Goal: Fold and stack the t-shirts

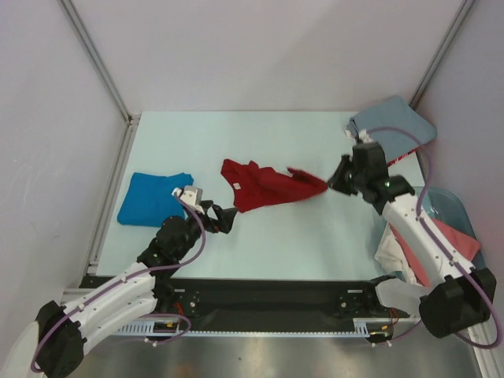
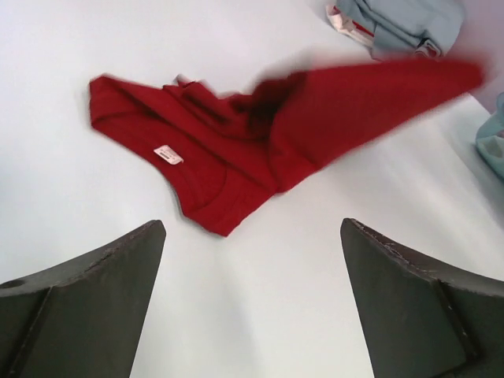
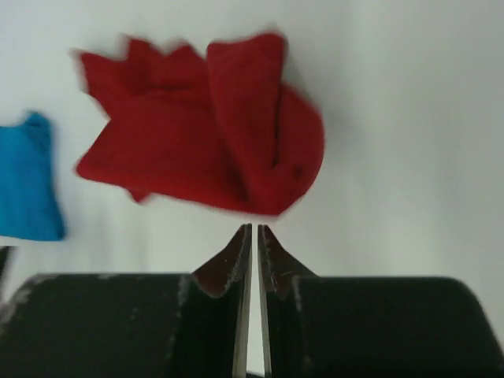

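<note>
My left gripper needs to take hold of the t-shirt's label end (image 1: 239,191) before both grippers lift and stretch the t-shirt, because the label end of the crumpled crimson red t-shirt (image 1: 272,186) still lies loose on the table.
A crimson red t-shirt (image 1: 264,185) lies crumpled in the middle of the table, one corner drawn out to a point on the right. My right gripper (image 1: 335,179) is at that point. In the right wrist view its jaws (image 3: 254,227) are slightly apart and opening at the blurred shirt's (image 3: 213,134) near edge. A folded bright blue t-shirt (image 1: 153,197) lies at the left and also shows in the right wrist view (image 3: 27,181). My left gripper (image 1: 224,216) is open and empty, just short of the red shirt's (image 2: 236,150) near edge, its tips (image 2: 252,224) above bare table.
A grey-blue shirt (image 1: 394,126) lies at the far right corner and shows in the left wrist view (image 2: 409,24). A pale blue bin (image 1: 461,213) at the right edge holds salmon-pink (image 1: 449,236) and white (image 1: 390,252) shirts. Walls enclose the table's far and side edges.
</note>
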